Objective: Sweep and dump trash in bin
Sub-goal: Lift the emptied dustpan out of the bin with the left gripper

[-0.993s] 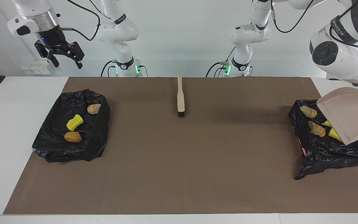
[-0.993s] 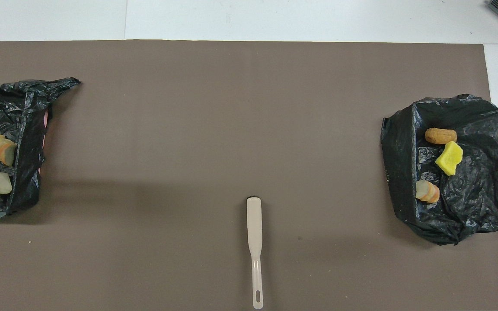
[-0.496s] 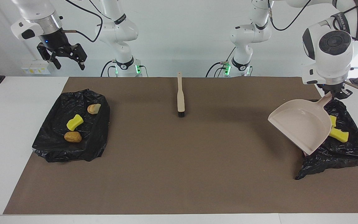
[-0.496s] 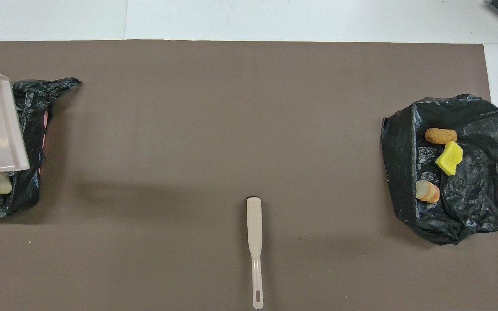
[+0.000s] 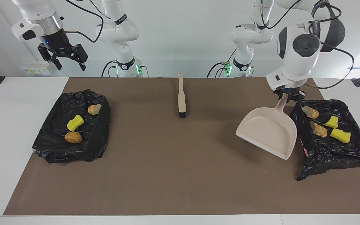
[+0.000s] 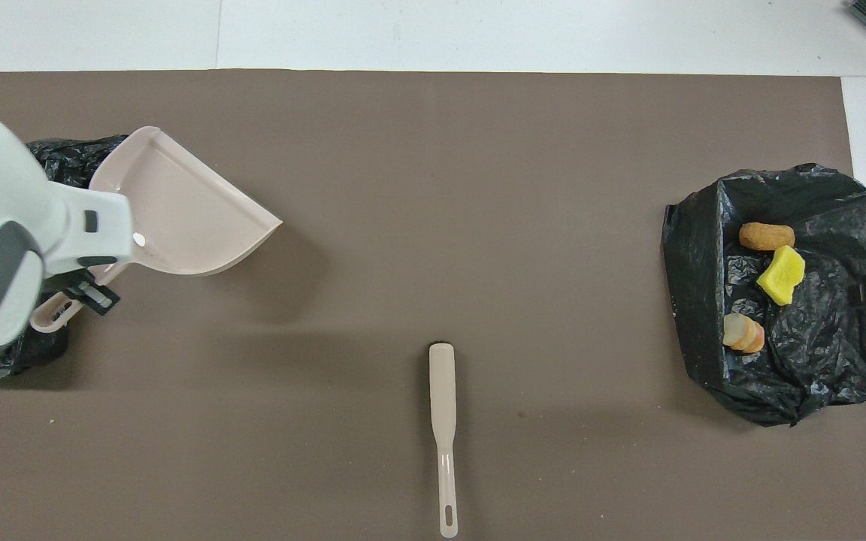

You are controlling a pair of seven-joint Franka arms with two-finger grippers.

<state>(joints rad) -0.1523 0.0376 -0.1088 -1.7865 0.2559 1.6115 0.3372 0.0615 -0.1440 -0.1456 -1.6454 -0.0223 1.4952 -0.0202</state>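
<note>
My left gripper should now move the beige dustpan (image 6: 191,212) to the mat (image 6: 457,221) beyond the brush until the dustpan lies flat, because the dustpan is empty and the mat there is clear.
My left gripper (image 5: 287,98) is shut on the handle of the beige dustpan (image 5: 267,131), which hangs tilted and empty over the mat, beside the black-bagged bin (image 5: 339,156) at the left arm's end. Several pieces of trash lie in that bin, among them a yellow sponge (image 5: 341,135) and a bread chunk (image 5: 319,129). In the overhead view the left arm covers most of this bin, and the dustpan (image 6: 185,218) shows past it. My right gripper (image 5: 69,61) waits open, raised over the right arm's end of the table.
A second black-bagged bin (image 5: 73,153) at the right arm's end holds a yellow-green sponge (image 5: 75,122) and two bread chunks (image 5: 73,137). The beige brush (image 5: 181,97) lies on the brown mat (image 5: 173,162) at mid-table, near the robots, bristles pointing away from them.
The left arm swung the dustpan off the bin toward mid-table, uncovering the trash inside. The right gripper shifted only slightly at the start.
</note>
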